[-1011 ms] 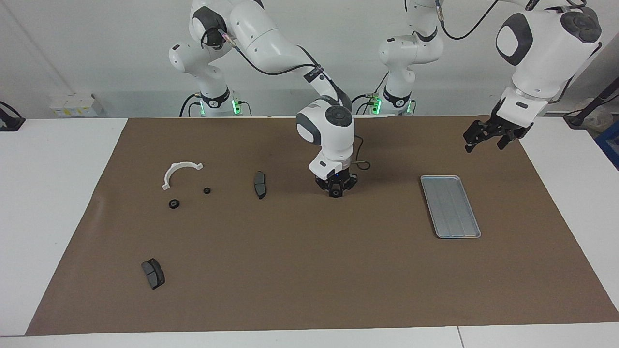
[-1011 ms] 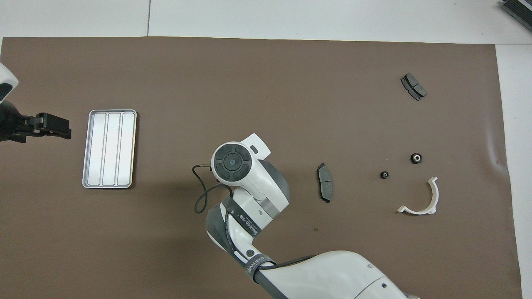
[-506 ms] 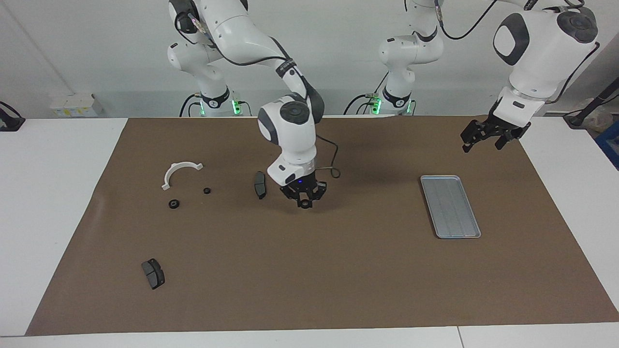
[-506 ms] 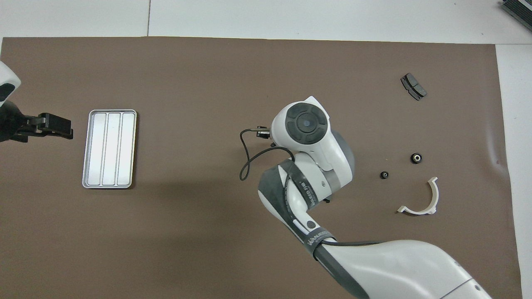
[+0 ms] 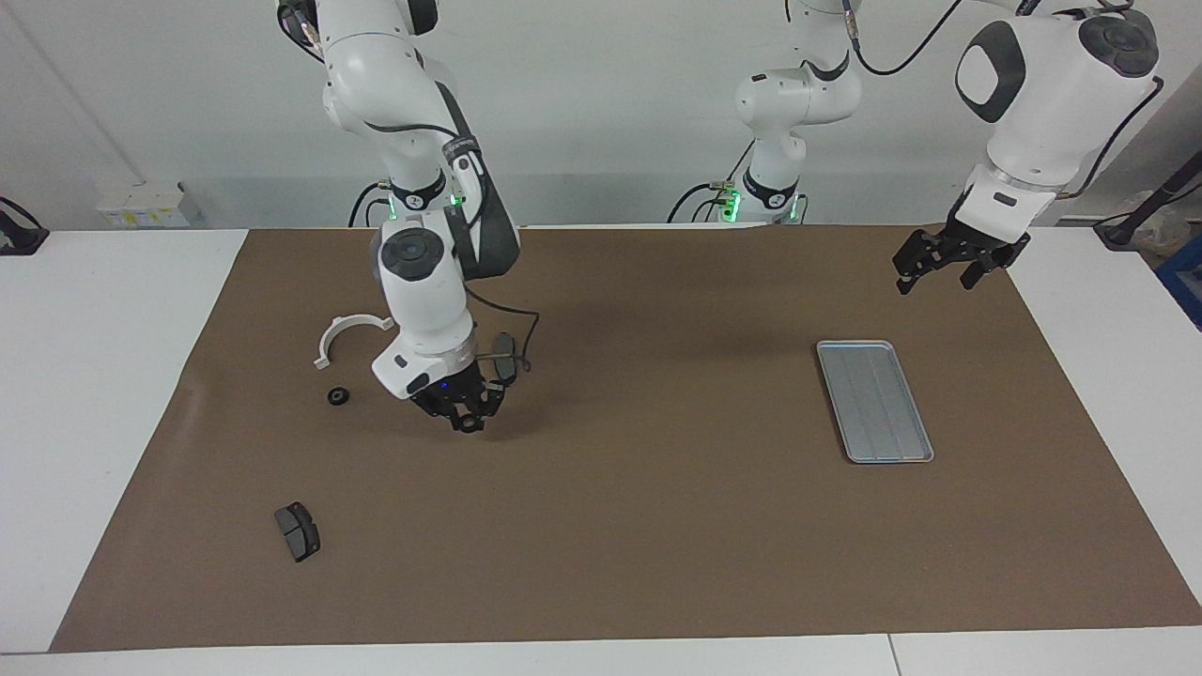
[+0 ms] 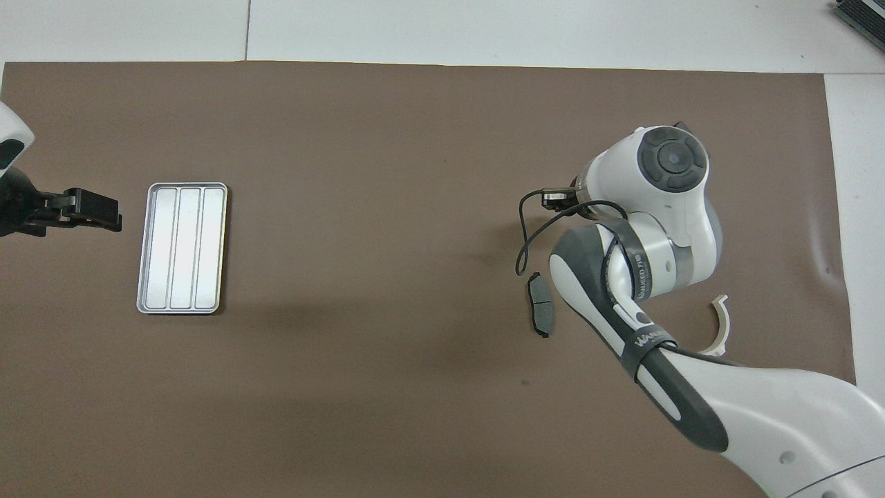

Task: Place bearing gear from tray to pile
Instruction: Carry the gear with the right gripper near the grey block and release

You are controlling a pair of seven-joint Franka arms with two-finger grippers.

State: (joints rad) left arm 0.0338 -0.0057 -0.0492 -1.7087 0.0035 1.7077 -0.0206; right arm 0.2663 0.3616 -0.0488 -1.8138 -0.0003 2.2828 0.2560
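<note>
The mat is open beside the farther brake pad [image 5: 298, 531], so the robot's right gripper keeps bringing the bearing gear low across to that free spot [image 5: 367, 458] and lets go of it there.
My right gripper [image 5: 467, 421] hangs low over the mat, shut on a small black bearing gear [image 5: 467, 425]. It is beside a dark brake pad [image 5: 505, 355] [image 6: 541, 312] of the pile. The pile's white semicircular bracket [image 5: 343, 332] [image 6: 720, 324] lies toward the right arm's end. Another black gear [image 5: 338, 395] sits on the mat by the bracket. The silver tray [image 5: 873, 399] [image 6: 182, 247] lies toward the left arm's end with nothing in it. My left gripper [image 5: 939, 274] [image 6: 104, 211] waits open in the air beside the tray. In the overhead view the right arm hides its own fingers.
A second brake pad [image 5: 297, 530] lies apart on the brown mat [image 5: 639, 526], farther from the robots at the right arm's end. A black cable [image 6: 529, 238] loops off the right wrist. White table surrounds the mat.
The right arm has carried the gear from over the mat's middle toward the right arm's end, past the brake pad, and higher. The left gripper has hardly shifted.
</note>
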